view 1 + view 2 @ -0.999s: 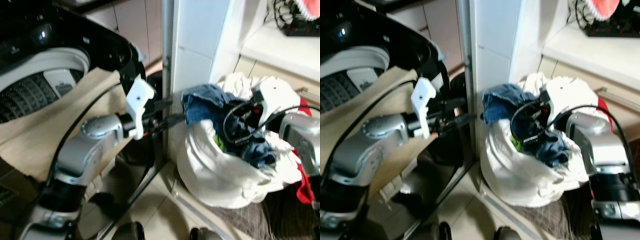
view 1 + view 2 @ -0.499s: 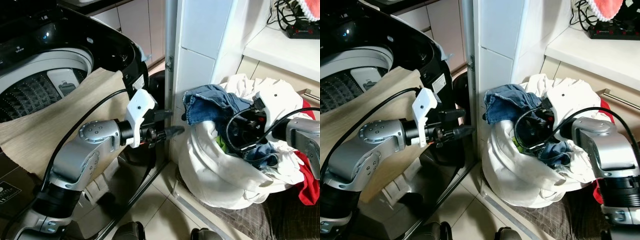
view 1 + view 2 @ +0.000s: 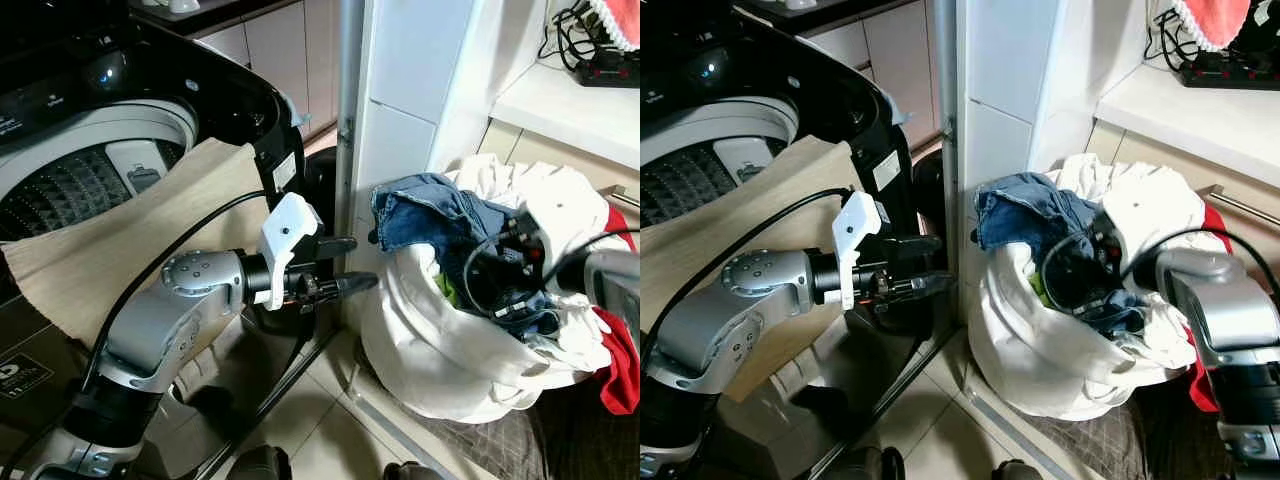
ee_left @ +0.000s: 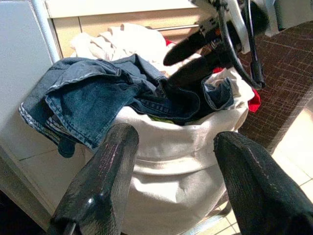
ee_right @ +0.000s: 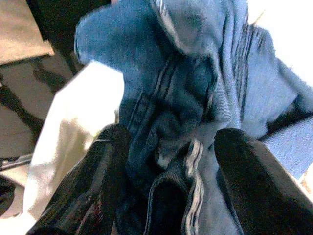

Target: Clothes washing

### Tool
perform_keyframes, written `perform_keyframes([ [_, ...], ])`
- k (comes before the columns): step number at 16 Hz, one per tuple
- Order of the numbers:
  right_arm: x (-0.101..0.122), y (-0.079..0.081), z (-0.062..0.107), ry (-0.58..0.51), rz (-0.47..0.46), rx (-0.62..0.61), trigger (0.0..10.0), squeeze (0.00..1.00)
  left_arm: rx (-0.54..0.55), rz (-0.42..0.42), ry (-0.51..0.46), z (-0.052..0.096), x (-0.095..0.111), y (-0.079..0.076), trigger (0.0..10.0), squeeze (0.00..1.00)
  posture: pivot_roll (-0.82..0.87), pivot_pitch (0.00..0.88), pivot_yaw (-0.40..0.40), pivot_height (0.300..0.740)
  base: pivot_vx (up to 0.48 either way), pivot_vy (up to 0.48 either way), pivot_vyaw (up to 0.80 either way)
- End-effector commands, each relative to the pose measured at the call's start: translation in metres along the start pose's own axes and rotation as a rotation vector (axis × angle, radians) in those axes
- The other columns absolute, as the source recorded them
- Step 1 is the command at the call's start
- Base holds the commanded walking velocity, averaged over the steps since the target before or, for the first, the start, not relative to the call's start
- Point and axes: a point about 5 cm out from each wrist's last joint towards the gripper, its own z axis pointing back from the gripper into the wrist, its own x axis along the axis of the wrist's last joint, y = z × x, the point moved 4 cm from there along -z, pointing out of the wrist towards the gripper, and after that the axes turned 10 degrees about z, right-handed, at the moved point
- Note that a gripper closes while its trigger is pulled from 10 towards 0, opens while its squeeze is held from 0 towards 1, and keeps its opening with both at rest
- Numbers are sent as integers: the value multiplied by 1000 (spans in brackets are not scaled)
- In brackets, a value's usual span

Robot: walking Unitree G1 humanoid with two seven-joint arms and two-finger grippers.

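I expect the blue jeans [image 3: 428, 212] to unfold and come free alone when I lift them, because they lie in loose folds on top of the white garments [image 3: 548, 188].
A white laundry bag [image 3: 440, 340] stands on the floor to the right of the washer, heaped with clothes. Blue jeans [image 3: 430, 215] lie on top and hang over its near-left rim. My right gripper [image 4: 165, 73] reaches down into the bag. Its fingers [image 5: 244, 186] are open and pushed into the denim folds, with jeans [image 5: 176, 98] between them. My left gripper [image 3: 360, 263] is open and empty, held level in the gap between washer and bag and pointing at the bag [image 4: 166, 161]. The top-loading washer [image 3: 90, 150] at the left is open, and a beige cloth [image 3: 120, 230] drapes over its front.
A white pillar [image 3: 410, 90] with a metal post [image 3: 348, 110] stands between washer and bag. White garments [image 3: 560, 200] and a red cloth [image 3: 625, 365] fill the bag's far side. A dark mat [image 3: 520, 450] lies under the bag. A shelf [image 3: 580, 100] holds a power strip.
My right gripper has sunk deeper into the jeans in the bag. The left gripper has stayed beside the bag, edging slightly toward it. The camera has steadied and shifted a little.
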Motion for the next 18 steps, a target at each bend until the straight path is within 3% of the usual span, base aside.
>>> perform_keyframes([
  [1,-12,-1,0,42,10,-2,10000,0,-14,-19,7,1,2,-3,10000,0,-107,36,71,740,0,0,0],
  [6,-38,8,-12,91,-46,37,10000,0,-19,-21,24,2,-1,-4,10000,0,-102,39,70,740,0,0,0],
  [7,-39,8,-14,83,-58,46,4627,0,-18,-21,25,3,-1,-4,10000,0,-101,40,70,740,0,0,0],
  [8,-39,9,-14,77,-65,51,1882,0,-16,-22,27,3,-1,-4,10000,0,-102,40,71,740,0,0,0],
  [9,-39,9,-15,72,-68,56,0,0,-16,-23,28,3,-1,-4,10000,0,-102,40,71,740,0,0,0],
  [18,-41,8,-14,70,-69,85,0,0,-21,-21,36,3,-3,-4,10000,0,-104,41,67,740,0,0,0],
])
